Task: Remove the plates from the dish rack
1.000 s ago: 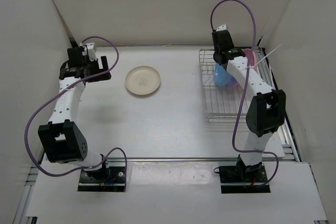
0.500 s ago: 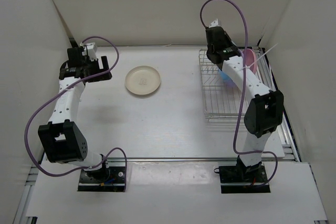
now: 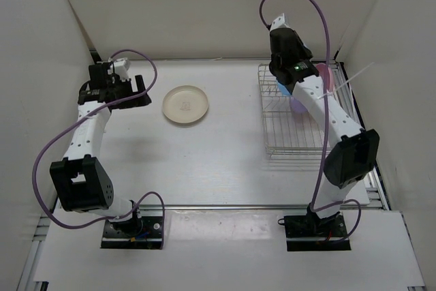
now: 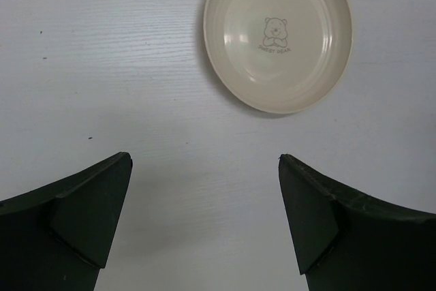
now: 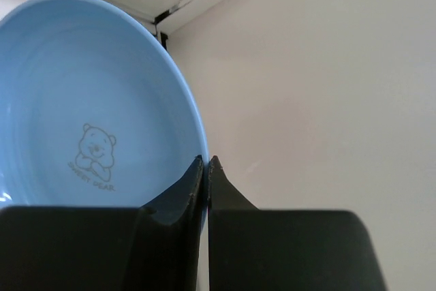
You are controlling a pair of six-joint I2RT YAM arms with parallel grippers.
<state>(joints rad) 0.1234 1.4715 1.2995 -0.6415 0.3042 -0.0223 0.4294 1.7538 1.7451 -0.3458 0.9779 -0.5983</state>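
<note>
My open left gripper keeps approaching until it closes on the blue plate (image 3: pixel 281 88) at its far rim, free while my right gripper holds the plate by one edge.
My right gripper (image 5: pixel 206 161) is shut on the rim of the blue plate (image 5: pixel 95 120), which has a bear print and is held on edge. In the top view this gripper (image 3: pixel 283 81) is above the back left of the wire dish rack (image 3: pixel 276 138), and only a sliver of the blue plate (image 3: pixel 281 89) shows under it. The light purple plate (image 3: pixel 298 105) and the pink plate (image 3: pixel 323 73) stand in the rack, partly hidden by the arm. My left gripper (image 3: pixel 143 90) is open and empty at the far left.
A cream plate (image 3: pixel 185 104) with a bear print lies flat on the table between the arms; it also shows in the left wrist view (image 4: pixel 278 32), ahead of the open left gripper (image 4: pixel 204 161). White walls close in the back and both sides.
My right gripper has lifted the blue plate up from the rack and drawn it toward the rack's back left. The light purple plate now shows. The left gripper has turned slightly.
</note>
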